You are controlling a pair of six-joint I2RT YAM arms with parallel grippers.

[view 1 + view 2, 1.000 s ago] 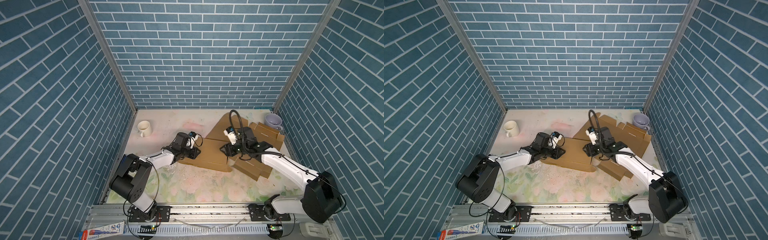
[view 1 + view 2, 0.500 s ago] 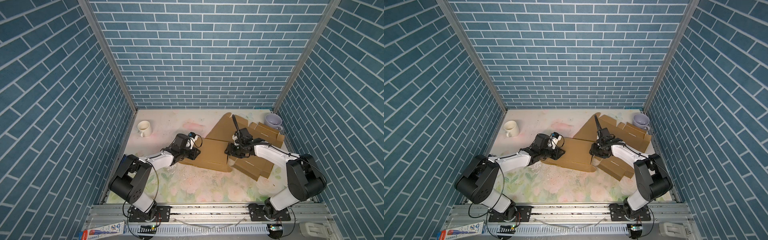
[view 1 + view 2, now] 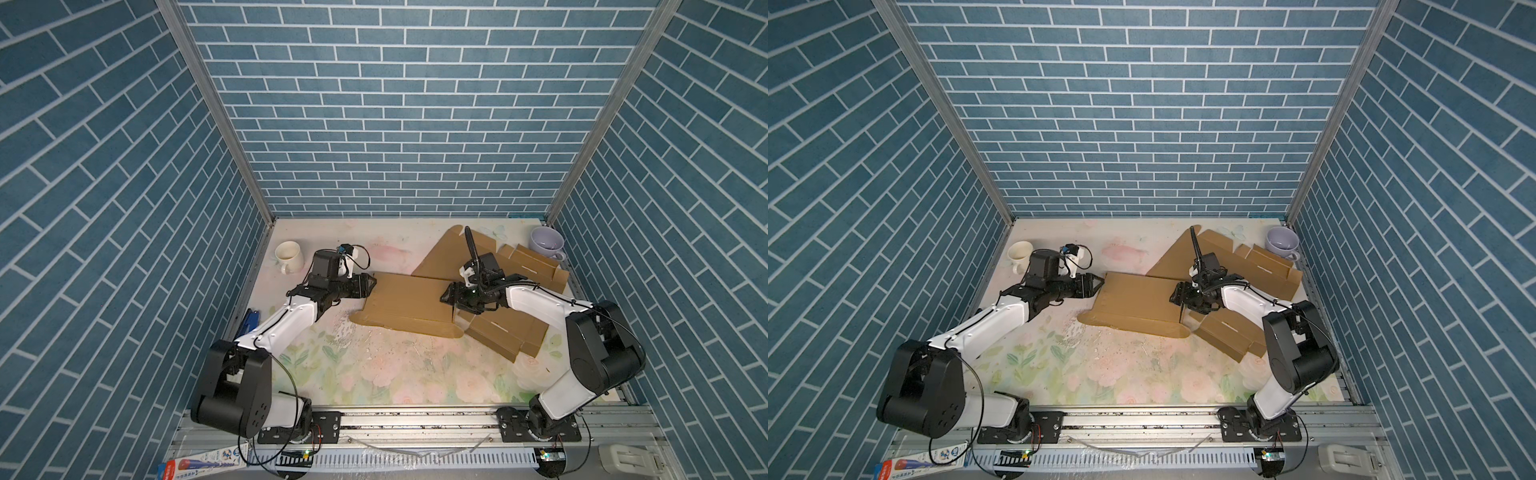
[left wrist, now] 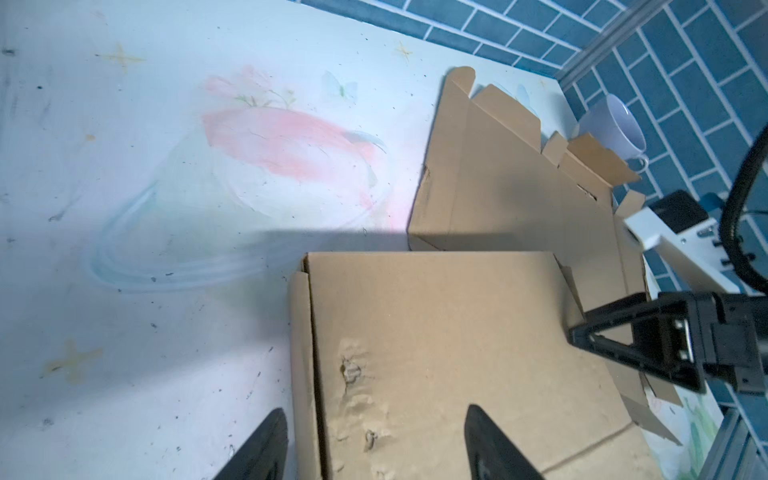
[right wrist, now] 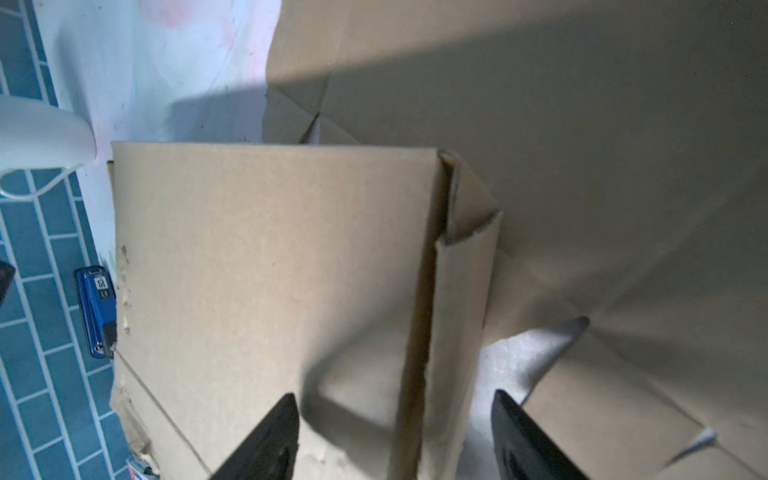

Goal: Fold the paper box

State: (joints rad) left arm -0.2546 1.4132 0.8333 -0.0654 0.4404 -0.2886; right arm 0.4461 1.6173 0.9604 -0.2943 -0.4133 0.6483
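Next, I swing my left gripper round and fold the panel's front flap (image 3: 408, 325) down along the front crease (image 3: 389, 315), because the flap still sticks out and both grippers are at the box's side edges.
The paper box is brown cardboard, partly folded. Its middle panel (image 3: 409, 301) (image 3: 1138, 303) lies raised over flat flaps at the back right (image 3: 523, 262) and front right (image 3: 503, 332). My left gripper (image 3: 370, 284) (image 3: 1098, 284) is open at the panel's left edge. In the left wrist view its jaws (image 4: 376, 440) straddle that dented edge (image 4: 353, 374) without touching it. My right gripper (image 3: 446, 297) (image 3: 1175, 297) is open at the panel's right edge. In the right wrist view its jaws (image 5: 392, 436) stand either side of the folded-down side wall (image 5: 453, 311).
A cream mug (image 3: 288, 255) stands at the back left and a lavender cup (image 3: 546, 243) at the back right corner. A blue object (image 3: 249, 322) lies by the left wall. Brick walls close three sides. A metal rail (image 3: 415, 419) runs along the front.
My left gripper's jaws have spread apart at the panel's left edge. The right arm's elbow has swung away from the right wall while its gripper stayed at the panel's right edge.
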